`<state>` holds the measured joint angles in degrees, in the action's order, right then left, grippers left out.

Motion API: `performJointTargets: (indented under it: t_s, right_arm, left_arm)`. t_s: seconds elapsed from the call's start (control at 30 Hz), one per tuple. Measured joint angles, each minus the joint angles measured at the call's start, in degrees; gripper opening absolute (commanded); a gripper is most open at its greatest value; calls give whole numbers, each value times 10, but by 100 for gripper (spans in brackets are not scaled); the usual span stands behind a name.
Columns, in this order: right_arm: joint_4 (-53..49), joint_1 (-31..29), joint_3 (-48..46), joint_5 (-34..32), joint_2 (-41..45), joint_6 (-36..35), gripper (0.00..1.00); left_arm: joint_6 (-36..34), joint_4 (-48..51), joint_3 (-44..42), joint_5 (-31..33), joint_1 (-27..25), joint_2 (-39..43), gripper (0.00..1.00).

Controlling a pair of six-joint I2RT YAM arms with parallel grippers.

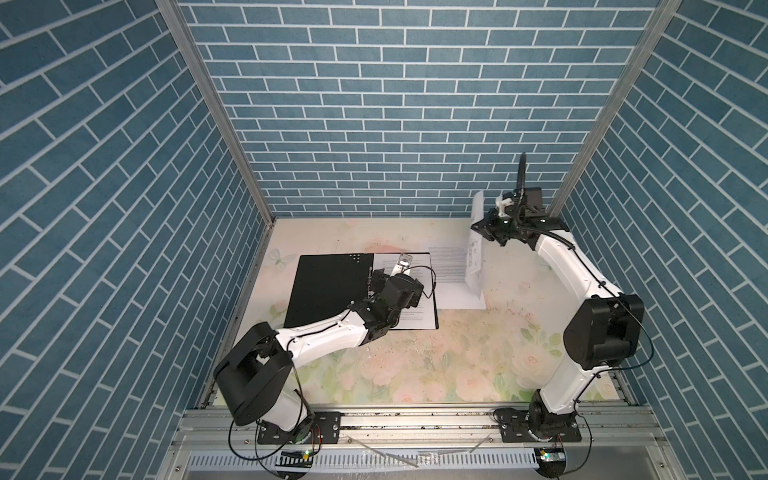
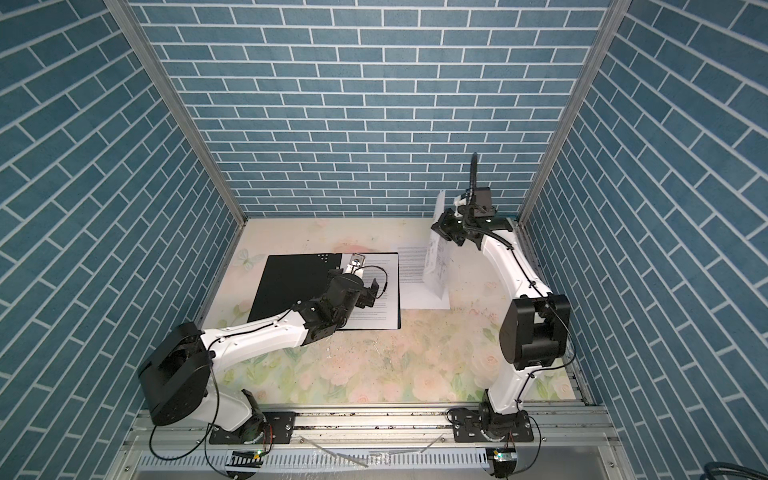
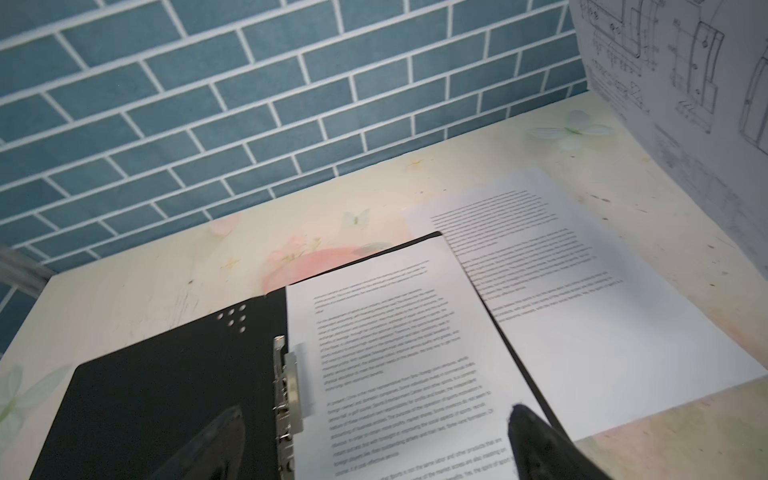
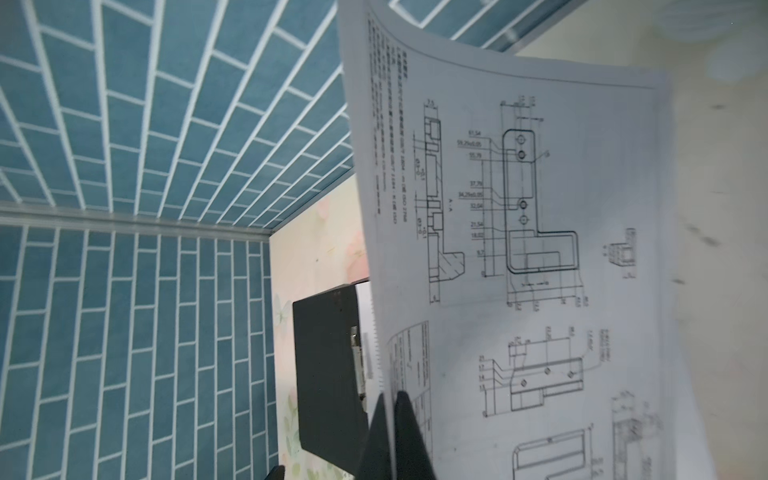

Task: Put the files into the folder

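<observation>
The folder's text file [image 1: 416, 315] is under my hovering left gripper, which should withdraw to the metal clip [image 3: 289, 393] before my right gripper lays the file with line drawings there.
The folder [image 1: 328, 286] lies open on the table's left half, black inside up, with a metal clip [image 3: 286, 390] along its spine. One text file [image 3: 395, 332] rests on its right half. A second text file [image 1: 453, 274] lies on the table just right of the folder. My left gripper [image 3: 376, 432] hovers open over the folder's spine and the sheet in it, holding nothing. At the back right, my right gripper [image 4: 390, 399] is shut on the edge of a file with line drawings [image 4: 540, 208], which hangs upright and curled above the table [image 1: 476, 249].
Blue brick-pattern walls [image 1: 374, 124] close in the back and both sides. The floral tabletop [image 1: 415, 365] runs forward to an aluminium rail [image 1: 415, 415] that carries both arm bases. The right arm's elbow [image 1: 602, 332] stands high near the right wall.
</observation>
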<state>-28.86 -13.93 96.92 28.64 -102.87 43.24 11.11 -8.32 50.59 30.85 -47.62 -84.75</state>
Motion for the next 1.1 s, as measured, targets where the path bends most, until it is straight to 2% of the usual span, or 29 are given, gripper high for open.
performJointTargets:
  t_s: [0.23, 0.4, 0.47, 0.67, 0.8, 0.9, 1.1]
  right_arm:
    - [-3, -104, 135, 54, -86, 20, 0]
    - [24, -125, 129, 78, -62, 39, 0]
    - [46, -115, 85, 75, -28, 43, 0]
    - [139, -76, -148, 42, 75, 57, 0]
    - [183, -76, -274, 4, 59, 60, 0]
    - [218, -82, -332, -10, 31, 65, 0]
    - [278, -103, -354, -19, -19, 65, 0]
  left_arm:
    - [82, 57, -20, -32, 96, 37, 100]
    - [113, 86, -45, -52, 137, 57, 100]
    - [124, 90, -58, -62, 150, 67, 100]
    - [150, 100, -84, -94, 180, 79, 100]
    - [158, 106, -85, -118, 185, 79, 100]
    - [163, 106, -88, -142, 185, 78, 100]
    - [179, 111, -96, -197, 186, 68, 100]
